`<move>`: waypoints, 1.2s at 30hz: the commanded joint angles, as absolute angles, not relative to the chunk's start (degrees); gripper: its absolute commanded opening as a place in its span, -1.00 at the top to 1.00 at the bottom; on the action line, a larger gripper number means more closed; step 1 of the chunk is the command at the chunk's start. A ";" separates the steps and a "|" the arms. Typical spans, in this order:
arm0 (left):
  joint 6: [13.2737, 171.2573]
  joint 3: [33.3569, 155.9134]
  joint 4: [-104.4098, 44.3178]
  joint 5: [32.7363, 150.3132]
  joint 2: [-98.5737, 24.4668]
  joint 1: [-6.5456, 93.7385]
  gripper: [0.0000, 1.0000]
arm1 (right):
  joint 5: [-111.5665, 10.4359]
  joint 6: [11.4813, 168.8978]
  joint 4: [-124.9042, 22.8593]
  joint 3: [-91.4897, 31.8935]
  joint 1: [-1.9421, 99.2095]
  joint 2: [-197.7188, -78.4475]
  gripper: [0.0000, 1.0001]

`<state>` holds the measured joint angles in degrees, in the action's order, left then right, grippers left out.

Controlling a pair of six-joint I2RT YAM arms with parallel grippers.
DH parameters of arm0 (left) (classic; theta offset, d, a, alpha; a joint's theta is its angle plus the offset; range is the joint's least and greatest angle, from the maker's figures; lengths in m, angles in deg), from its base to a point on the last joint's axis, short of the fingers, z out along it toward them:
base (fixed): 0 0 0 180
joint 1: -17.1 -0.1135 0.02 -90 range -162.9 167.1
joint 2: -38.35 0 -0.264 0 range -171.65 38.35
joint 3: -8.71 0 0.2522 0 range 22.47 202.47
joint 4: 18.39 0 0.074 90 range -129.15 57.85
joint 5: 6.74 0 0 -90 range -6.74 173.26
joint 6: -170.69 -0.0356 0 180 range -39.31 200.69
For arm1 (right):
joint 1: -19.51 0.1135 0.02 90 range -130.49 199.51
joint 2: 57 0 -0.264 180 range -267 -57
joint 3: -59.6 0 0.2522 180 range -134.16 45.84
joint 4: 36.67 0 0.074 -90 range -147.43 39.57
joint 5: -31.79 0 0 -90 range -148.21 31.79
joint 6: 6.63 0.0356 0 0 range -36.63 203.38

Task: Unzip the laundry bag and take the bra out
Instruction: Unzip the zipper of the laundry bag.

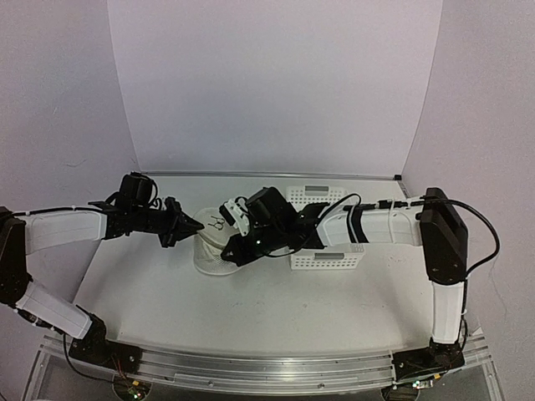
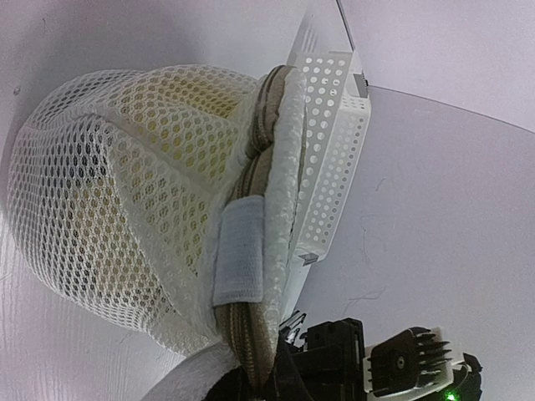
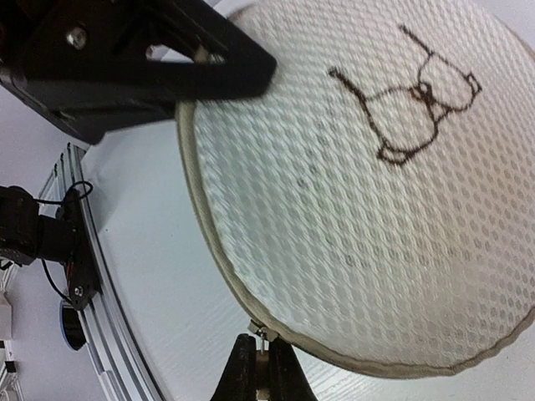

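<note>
The tan zippered seam (image 2: 262, 134) buckles ahead of my left gripper, so once my right gripper has pulled the zipper further, I will open the left one, take the seam (image 2: 247, 330) anew and pull it straight.
The round white mesh laundry bag (image 1: 211, 251) stands on the table between my grippers. Its flat face with the black bra drawing fills the right wrist view (image 3: 359, 209). My left gripper (image 1: 191, 225) is shut on the bag's tan zippered seam (image 2: 251, 334) at its left edge; it shows as black fingers on the rim in the right wrist view (image 3: 226, 71). My right gripper (image 3: 264, 372) is shut on the small metal zipper pull (image 3: 266, 332) at the rim. The bra shows only as yellow fabric (image 2: 175, 109) through the mesh, inside the bag.
A white perforated plastic basket (image 1: 330, 259) stands to the right of the bag, with a gap between them. My right forearm lies across the basket. Purple walls close the back and sides. The metal rail runs along the near edge (image 1: 251, 368).
</note>
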<state>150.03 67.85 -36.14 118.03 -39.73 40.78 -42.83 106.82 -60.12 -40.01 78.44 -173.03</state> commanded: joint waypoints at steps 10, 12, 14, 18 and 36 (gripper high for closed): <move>134.96 76.40 -39.71 128.64 -40.85 39.85 1.00 | -48.19 100.58 -59.08 -27.23 76.47 -162.13 1.00; 132.08 77.51 -41.01 130.79 -41.05 39.80 1.00 | -48.20 99.78 -59.04 -25.56 75.05 -161.18 1.00; 129.19 78.69 -42.92 132.28 -41.29 39.77 1.00 | -48.10 98.77 -59.04 -24.39 74.07 -160.30 1.00; 125.08 80.87 -46.10 134.39 -42.32 39.77 1.00 | -48.18 97.10 -59.05 -22.92 72.84 -158.79 1.00; 110.31 96.79 -58.14 138.53 -57.01 37.18 1.00 | -47.99 101.24 -56.66 -20.94 77.75 -155.77 1.00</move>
